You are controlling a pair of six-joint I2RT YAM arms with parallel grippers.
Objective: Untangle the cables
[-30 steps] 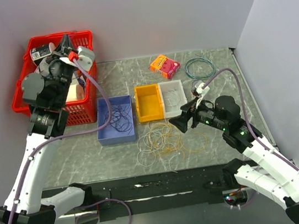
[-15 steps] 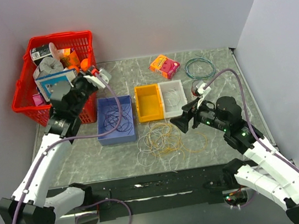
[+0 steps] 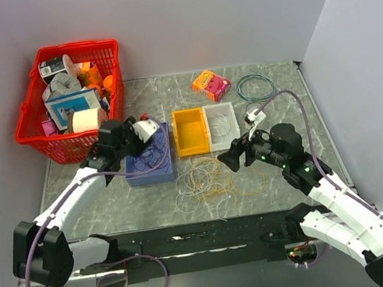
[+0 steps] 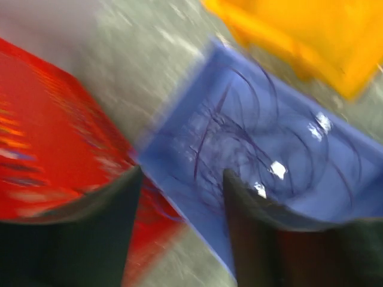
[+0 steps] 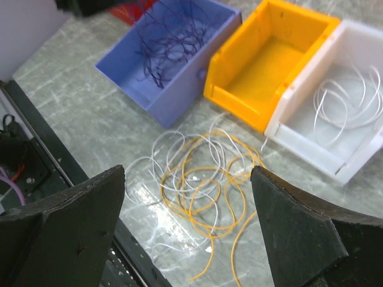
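The tangle's open loops (image 3: 208,177) are lying loosely over each other, so I expect a white cable (image 3: 179,186) to come free, leaving the yellow-orange cables behind when I lift.
A loose tangle of yellow-orange and white cables (image 3: 207,180) (image 5: 209,179) lies on the table in front of the bins. Dark purple cables (image 3: 151,149) (image 5: 170,36) (image 4: 251,149) lie in the blue bin (image 3: 136,176) (image 5: 128,63) (image 4: 335,197). A few white cables (image 3: 222,120) (image 5: 347,101) rest in the white bin (image 5: 311,143). The yellow bin (image 3: 190,131) (image 5: 269,60) holds nothing. My left gripper (image 3: 147,130) (image 4: 179,182) hovers over the blue bin's left part, open and empty; its view is blurred. My right gripper (image 3: 228,160) (image 5: 187,176) hangs open above the tangle's right side, touching nothing.
A red basket (image 3: 39,133) (image 4: 42,149) full of odds and ends stands at the back left, beside the blue bin. A pink and orange box (image 3: 210,84) and a teal coil of wire (image 3: 255,88) lie at the back right. A black rail (image 3: 190,233) (image 5: 36,173) runs along the near edge.
My left arm has swung down from above the red basket to the blue bin, and its jaws have come apart. The right arm has barely moved.
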